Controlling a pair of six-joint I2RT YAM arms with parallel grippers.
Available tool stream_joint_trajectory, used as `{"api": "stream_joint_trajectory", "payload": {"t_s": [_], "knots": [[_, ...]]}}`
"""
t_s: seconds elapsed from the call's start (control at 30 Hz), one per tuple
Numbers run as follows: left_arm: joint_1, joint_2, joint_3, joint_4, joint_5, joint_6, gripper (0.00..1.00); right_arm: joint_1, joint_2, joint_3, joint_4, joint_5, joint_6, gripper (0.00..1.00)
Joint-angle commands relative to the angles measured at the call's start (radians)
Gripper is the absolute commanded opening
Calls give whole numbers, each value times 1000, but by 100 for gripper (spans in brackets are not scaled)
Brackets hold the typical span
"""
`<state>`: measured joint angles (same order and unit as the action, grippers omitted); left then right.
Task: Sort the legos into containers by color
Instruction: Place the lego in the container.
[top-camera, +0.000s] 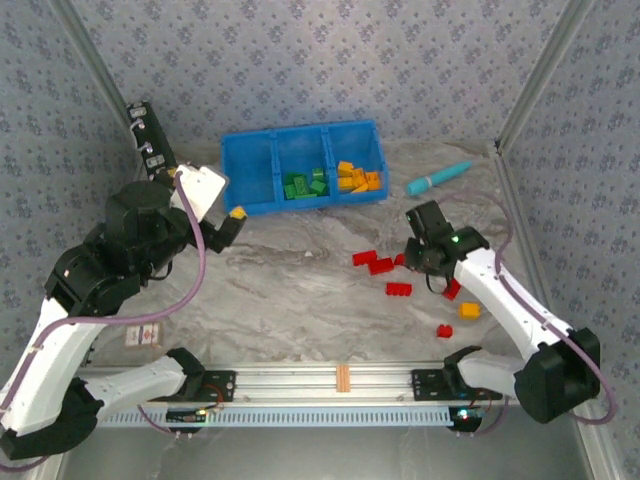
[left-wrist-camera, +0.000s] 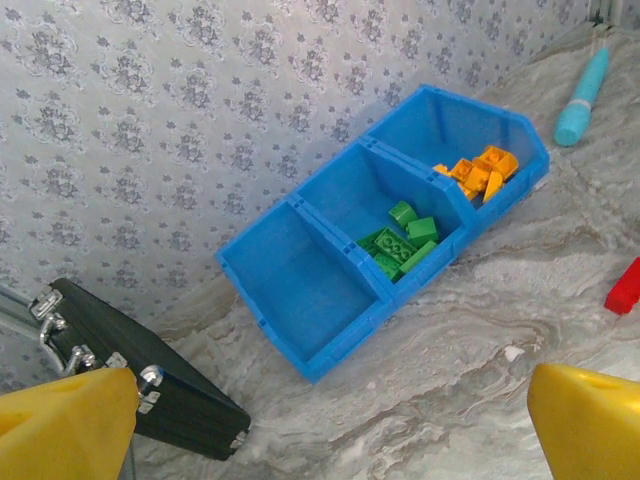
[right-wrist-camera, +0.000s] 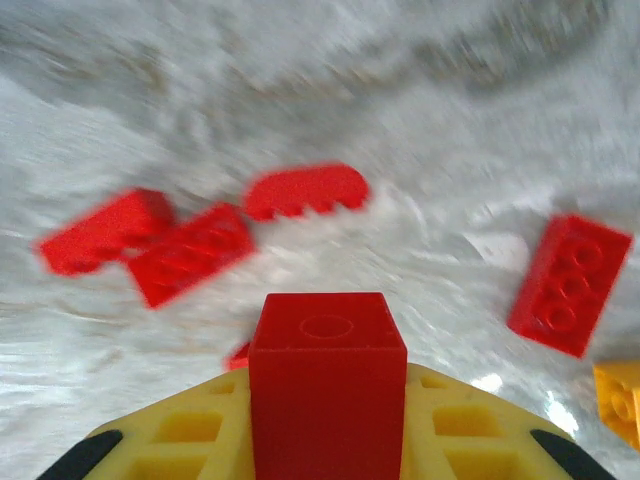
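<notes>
My right gripper should keep taking the red lego to the empty compartment and let it go there, as green and orange legos are in the other compartments.
In the right wrist view my right gripper is shut on a red lego, held between its yellow fingers above the table. Below it lie more red legos and an orange one. From above, the right gripper hangs over the scattered red legos right of centre. The blue containers stand at the back: left compartment empty, green legos in the middle, orange legos on the right. My left gripper is open with nothing in it, just left of the bin.
A teal pen-like stick lies right of the bin. A black panel with silver parts leans at the far left wall. Metal frame posts and patterned walls enclose the table. A loose orange lego and a red one lie near the right arm.
</notes>
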<state>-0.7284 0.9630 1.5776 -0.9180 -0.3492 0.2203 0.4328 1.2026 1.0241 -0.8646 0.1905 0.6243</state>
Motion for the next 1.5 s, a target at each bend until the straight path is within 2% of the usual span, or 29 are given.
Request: {"api": "stream_joint_trajectory", "payload": {"t_s": [0.0,0.37,0.8,0.87,1.0,1.1,1.27,1.47], "knots": [[12,8,-21,52,100,-63,100,45,79,150,-36,48,-90,20],[67,-1,-134,129,224,-196,100,140,534,804,53,1,-328,19],[137,-98,-238,68,258,-281,100,252,1230,1695,19,-221,-423,19],[154,-107,-239,54,256,-282,100,258,1276,1712,66,-255,-414,18],[189,-124,-257,50,276,-298,100,273,1309,1624,212,-312,-412,18],[205,-125,-277,51,297,-314,100,289,1342,1611,259,-339,-427,18],[216,-139,-307,68,309,-336,100,318,1383,1613,345,-327,-466,18],[224,-136,-306,56,314,-346,100,338,1424,1613,440,-256,-522,18]]}}
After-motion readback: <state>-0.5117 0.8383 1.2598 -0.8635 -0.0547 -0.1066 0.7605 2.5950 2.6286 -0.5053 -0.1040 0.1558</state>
